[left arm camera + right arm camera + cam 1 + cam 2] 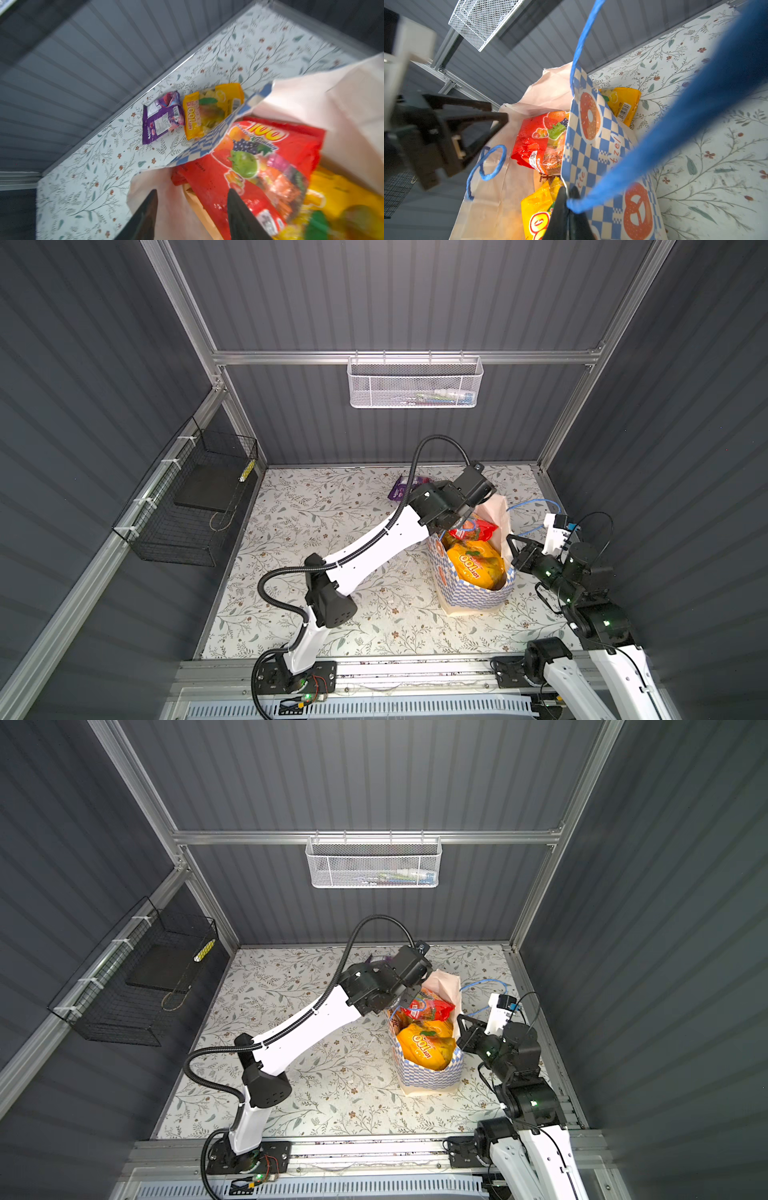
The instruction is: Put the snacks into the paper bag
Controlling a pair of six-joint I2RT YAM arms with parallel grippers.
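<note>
I should take the loose blue handle point(491, 166) with my left gripper and help move the paper bag, because the bag stands between my right gripper and the yellow packet point(212, 108).
The paper bag point(473, 597) point(432, 1081) stands open on the right of the floral table. Inside it a red snack packet point(478, 529) point(259, 166) lies on a yellow-orange packet point(478, 564) point(424, 1044). My left gripper point(192, 199) hangs over the bag's far-left rim, open, with the red packet loose under one finger. My right gripper point(568, 194) point(509, 539) is shut on the bag's checkered rim by a blue cord handle point(675, 124). On the table behind the bag lie a purple packet point(162, 118) point(401, 489) and a yellow packet point(209, 110) point(623, 104).
A white mesh basket point(415, 383) hangs on the back wall. A black wire basket point(195, 506) is fixed to the left wall. Grey ribbed walls close in the table on three sides. The left arm point(374, 547) stretches across the table's middle.
</note>
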